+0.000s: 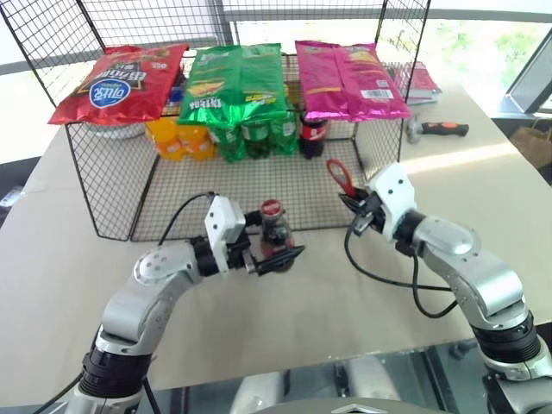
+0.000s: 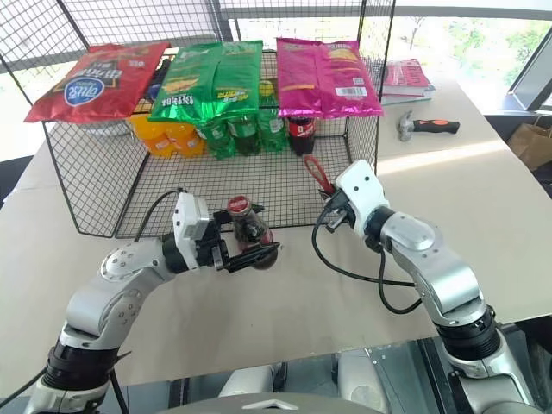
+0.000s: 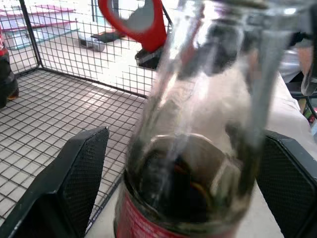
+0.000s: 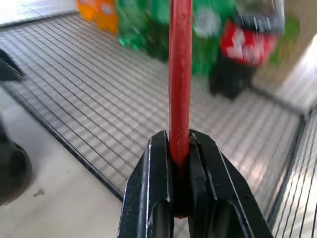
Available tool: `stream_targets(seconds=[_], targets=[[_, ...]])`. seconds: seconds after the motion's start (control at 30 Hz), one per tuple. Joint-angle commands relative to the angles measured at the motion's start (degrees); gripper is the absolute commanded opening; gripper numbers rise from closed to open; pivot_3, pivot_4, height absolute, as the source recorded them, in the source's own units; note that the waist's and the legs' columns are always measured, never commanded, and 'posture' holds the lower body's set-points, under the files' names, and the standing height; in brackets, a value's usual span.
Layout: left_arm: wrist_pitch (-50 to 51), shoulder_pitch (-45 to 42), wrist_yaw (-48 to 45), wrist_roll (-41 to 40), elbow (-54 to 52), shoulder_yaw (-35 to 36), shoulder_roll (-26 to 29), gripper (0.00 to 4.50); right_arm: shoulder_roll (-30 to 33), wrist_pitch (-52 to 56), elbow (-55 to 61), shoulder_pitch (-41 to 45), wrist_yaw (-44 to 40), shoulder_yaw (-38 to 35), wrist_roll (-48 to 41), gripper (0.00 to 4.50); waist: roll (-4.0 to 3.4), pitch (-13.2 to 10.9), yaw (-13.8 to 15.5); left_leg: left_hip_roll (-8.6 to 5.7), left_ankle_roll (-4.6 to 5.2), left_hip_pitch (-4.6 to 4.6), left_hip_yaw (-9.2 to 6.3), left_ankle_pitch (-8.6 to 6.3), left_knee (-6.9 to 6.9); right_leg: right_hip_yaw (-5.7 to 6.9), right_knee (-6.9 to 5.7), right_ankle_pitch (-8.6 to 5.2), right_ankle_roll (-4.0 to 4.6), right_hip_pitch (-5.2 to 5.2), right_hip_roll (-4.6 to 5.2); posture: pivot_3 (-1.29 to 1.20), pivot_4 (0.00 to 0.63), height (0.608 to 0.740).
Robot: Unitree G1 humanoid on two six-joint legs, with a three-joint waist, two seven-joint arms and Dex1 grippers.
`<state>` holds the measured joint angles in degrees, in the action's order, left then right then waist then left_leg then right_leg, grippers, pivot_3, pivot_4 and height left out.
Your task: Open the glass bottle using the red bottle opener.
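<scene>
My gripper will pry off the red cap, and the liquid should stay inside, because clear empty space (image 3: 205, 106) shows above the dark liquid (image 3: 178, 186) in the glass bottle.
The glass bottle (image 1: 275, 231), with dark liquid and a red cap, stands upright on the table in front of the wire rack. My left gripper (image 1: 274, 245) is open around its lower body. In the left wrist view, its black fingers (image 3: 79, 168) flank the bottle (image 3: 198, 148) with a gap on each side. To the right and slightly higher, my right gripper (image 1: 355, 210) is shut on the handle of the red bottle opener (image 1: 338, 177). The opener's ring head points up and toward the rack. In the right wrist view, the opener (image 4: 180, 74) rises edge-on from the closed pads.
A black wire rack (image 1: 112, 185) stands just behind both grippers. It has chip bags (image 1: 237, 82) on top and plastic drink bottles (image 1: 250, 134) inside. A hammer (image 1: 438, 129) and books (image 1: 418, 82) lie at the back right. The table's front edge (image 1: 285, 366) is near.
</scene>
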<state>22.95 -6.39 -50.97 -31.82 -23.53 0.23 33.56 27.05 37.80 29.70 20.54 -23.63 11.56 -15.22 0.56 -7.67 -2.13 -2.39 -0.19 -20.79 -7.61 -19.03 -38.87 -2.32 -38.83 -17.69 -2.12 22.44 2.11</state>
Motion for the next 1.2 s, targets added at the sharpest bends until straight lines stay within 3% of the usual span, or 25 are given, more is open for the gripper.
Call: stream_targets(seconds=[0.03, 0.17, 0.53, 1.2], targets=[[0.15, 0.14, -0.03, -1.45, -2.61, 1.67, 0.71, 3.93, 0.95, -6.25, 2.17, -0.41, -1.72, 0.35, 2.85, 0.0, 0.0, 0.0, -0.02, 0.0, 0.0, 0.0, 0.0, 0.0, 0.0, 0.0, 0.0, 0.0, 0.0, 0.0, 0.0, 0.0, 0.15, 0.74], [0.17, 0.13, -0.33, -1.24, -2.24, 1.72, 0.82, 2.4, 2.37, -12.53, 2.09, -0.04, -3.95, 1.67, 6.51, 0.0, -0.01, 0.0, -0.03, 0.0, 0.0, 0.01, 0.01, 0.0, 0.0, 0.0, -0.01, 0.0, 0.0, 0.0, -0.01, 0.0, 0.15, 0.74], [0.44, -0.29, -0.32, -0.89, -2.21, 1.31, 0.75, 2.42, 3.6, -27.7, -0.51, 1.16, -10.8, 8.17, 15.31, 0.0, 0.02, 0.01, -0.02, 0.01, 0.0, 0.01, 0.02, 0.0, -0.03, -0.01, 0.0, 0.0, 0.0, 0.0, -0.01, 0.0, 0.15, 0.74], [1.17, -3.88, 1.15, 0.1, -0.98, -0.46, -1.09, 2.42, -1.99, -45.17, -7.13, 3.33, -7.86, 11.91, 32.12, 0.0, 0.02, 0.01, 0.34, -0.03, 0.0, 0.0, -0.01, 0.0, -0.2, 0.03, -0.05, 0.01, -0.01, -0.01, -0.01, 0.0, 0.15, 0.74]])
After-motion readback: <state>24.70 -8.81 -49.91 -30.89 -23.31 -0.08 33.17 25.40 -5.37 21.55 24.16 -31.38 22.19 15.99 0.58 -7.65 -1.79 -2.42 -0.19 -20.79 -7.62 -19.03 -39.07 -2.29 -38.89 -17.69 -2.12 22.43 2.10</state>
